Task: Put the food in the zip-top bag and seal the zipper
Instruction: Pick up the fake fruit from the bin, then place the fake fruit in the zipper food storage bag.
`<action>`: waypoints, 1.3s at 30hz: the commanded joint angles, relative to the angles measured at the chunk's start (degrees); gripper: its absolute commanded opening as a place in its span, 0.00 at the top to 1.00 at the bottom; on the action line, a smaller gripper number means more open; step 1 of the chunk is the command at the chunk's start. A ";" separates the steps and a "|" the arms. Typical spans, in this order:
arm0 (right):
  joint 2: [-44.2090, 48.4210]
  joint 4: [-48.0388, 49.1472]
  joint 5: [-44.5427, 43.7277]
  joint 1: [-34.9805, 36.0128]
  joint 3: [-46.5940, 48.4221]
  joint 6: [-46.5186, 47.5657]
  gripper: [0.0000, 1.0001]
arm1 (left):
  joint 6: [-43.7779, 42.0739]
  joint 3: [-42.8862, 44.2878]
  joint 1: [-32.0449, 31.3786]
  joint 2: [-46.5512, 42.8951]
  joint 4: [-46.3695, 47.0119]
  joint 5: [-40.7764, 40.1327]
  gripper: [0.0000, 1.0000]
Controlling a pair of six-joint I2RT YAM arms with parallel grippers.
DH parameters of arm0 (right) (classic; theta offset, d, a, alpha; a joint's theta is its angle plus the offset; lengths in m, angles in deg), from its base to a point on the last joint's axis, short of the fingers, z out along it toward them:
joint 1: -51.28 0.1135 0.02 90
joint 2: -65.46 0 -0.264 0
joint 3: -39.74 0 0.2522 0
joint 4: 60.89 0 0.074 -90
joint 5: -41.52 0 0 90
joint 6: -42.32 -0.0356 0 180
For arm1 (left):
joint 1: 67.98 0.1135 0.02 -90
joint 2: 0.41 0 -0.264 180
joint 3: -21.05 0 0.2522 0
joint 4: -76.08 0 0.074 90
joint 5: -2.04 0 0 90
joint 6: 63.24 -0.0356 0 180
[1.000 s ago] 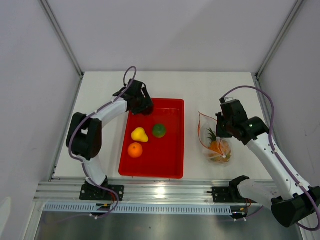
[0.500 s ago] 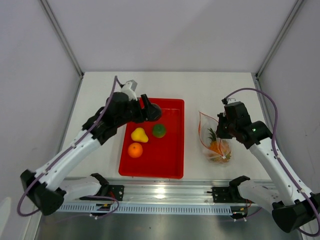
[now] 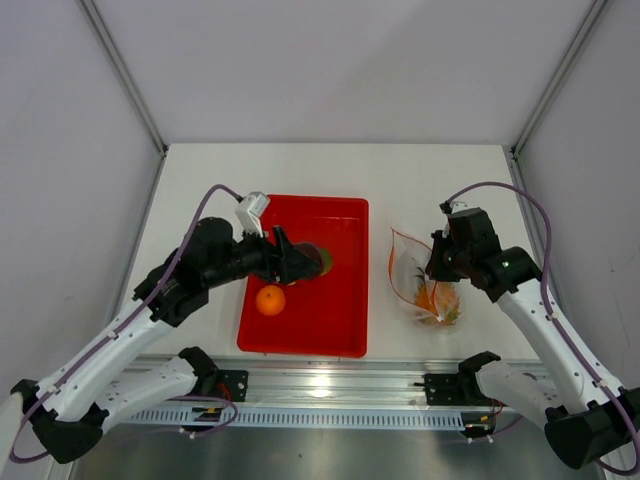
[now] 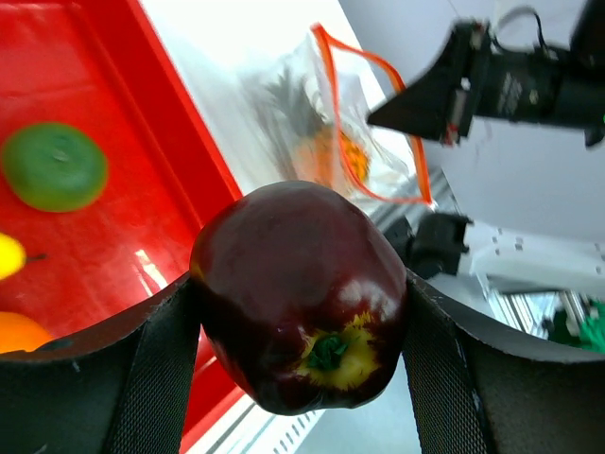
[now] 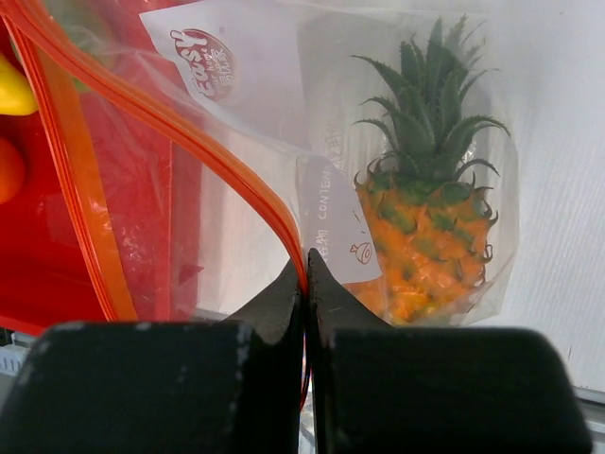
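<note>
The zip-top bag's opening (image 3: pixel 409 270) is wide open toward the tray. My left gripper should keep carrying the dark red round fruit until it passes the zipper (image 3: pixel 391 264), then let go.
My left gripper (image 3: pixel 298 266) is shut on the dark red round fruit (image 4: pixel 301 298) and holds it above the red tray (image 3: pixel 345 330). The orange (image 3: pixel 270 299) lies in the tray. The green fruit (image 4: pixel 54 166) lies there too, partly hidden under the gripper in the top view. Only a sliver of the yellow pear (image 4: pixel 8 255) shows. The clear zip-top bag (image 3: pixel 412 275) lies right of the tray with the pineapple (image 5: pixel 425 227) inside. My right gripper (image 5: pixel 306 265) is shut on the bag's red-orange zipper (image 5: pixel 189 142) and holds the mouth open.
The tray's right rim (image 3: pixel 364 280) runs close to the bag's mouth. The table's front rail (image 3: pixel 320 385) lies just in front of the tray and bag. White walls and metal posts (image 3: pixel 135 95) enclose the table.
My left arm has swung from the tray's far left corner toward the tray's middle and right, carrying the dark red fruit. The right gripper has kept its hold and the bag's mouth has spread wider.
</note>
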 commanded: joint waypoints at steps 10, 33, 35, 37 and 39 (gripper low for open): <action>1.05 0.01 2.20 0.02 2.53 -2.57 1.00 | 0.69 6.20 -12.77 11.39 14.29 5.68 0.99; 1.40 -3.51 1.50 1.60 9.04 -3.89 1.00 | 8.16 18.16 -14.44 44.71 30.22 10.09 0.99; 1.93 -3.60 1.15 1.60 9.22 -4.07 1.00 | 9.04 20.01 -14.53 46.12 25.58 6.32 1.00; 2.37 -3.69 1.59 1.60 8.78 -4.15 1.00 | 9.57 20.45 -14.71 46.65 24.59 3.94 0.99; 2.46 -4.04 1.42 1.60 8.51 -3.98 1.00 | 9.66 21.42 -14.71 47.17 23.27 2.61 0.96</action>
